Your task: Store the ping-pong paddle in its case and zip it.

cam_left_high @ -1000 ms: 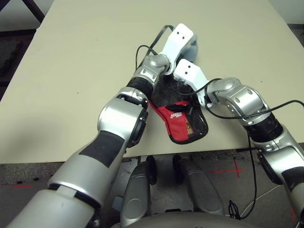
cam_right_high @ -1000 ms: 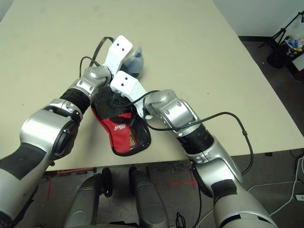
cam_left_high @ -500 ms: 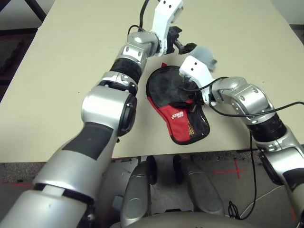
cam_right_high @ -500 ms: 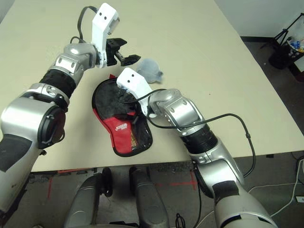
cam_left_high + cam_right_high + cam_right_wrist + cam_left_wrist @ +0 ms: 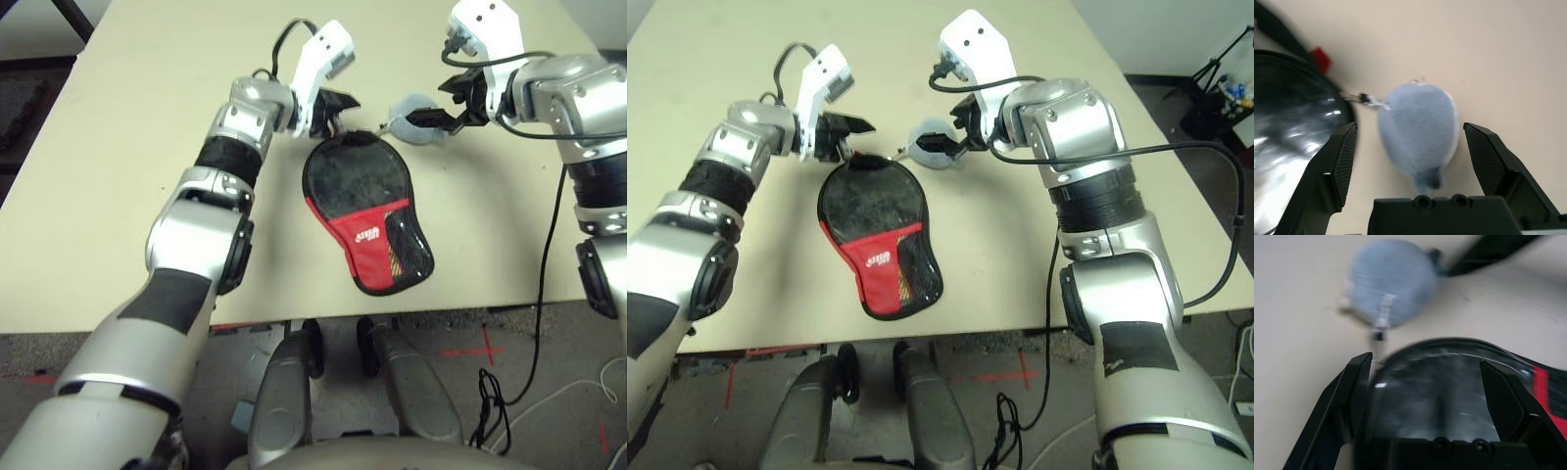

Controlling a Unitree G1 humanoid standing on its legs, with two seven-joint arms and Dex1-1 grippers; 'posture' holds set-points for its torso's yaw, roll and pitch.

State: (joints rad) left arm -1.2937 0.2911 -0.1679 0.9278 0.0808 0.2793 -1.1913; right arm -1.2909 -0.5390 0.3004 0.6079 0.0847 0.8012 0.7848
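I expect the small pull (image 5: 1351, 97) to slide along the curved case rim when I draw the grey piece toward me, because a short cord (image 5: 1376, 102) joins the two.
The case (image 5: 364, 211) lies flat mid-table, its round black end away from me and its red logo panel and mesh pocket toward the front edge. The ping-pong paddle is hidden. My left gripper (image 5: 331, 106) hovers open at the case's far rim; in the left wrist view the round black end (image 5: 1435, 387) sits between its spread fingers (image 5: 1354, 396). My right gripper (image 5: 438, 117) is open just above a pale grey floppy round piece (image 5: 1418, 125), which lies between its fingers (image 5: 1344, 154). A small pull (image 5: 1364, 98) joins that piece to the case rim.
The beige table (image 5: 147, 147) has wide bare areas to the left and at the far side. Its front edge runs just below the case's red end. Black cables (image 5: 554, 245) hang from both forearms. Dark floor lies beyond the table.
Both arms have lifted off the case and drawn apart. The right arm swung up to the far right, over the grey piece. The left gripper rose, then dropped to the case's far rim.
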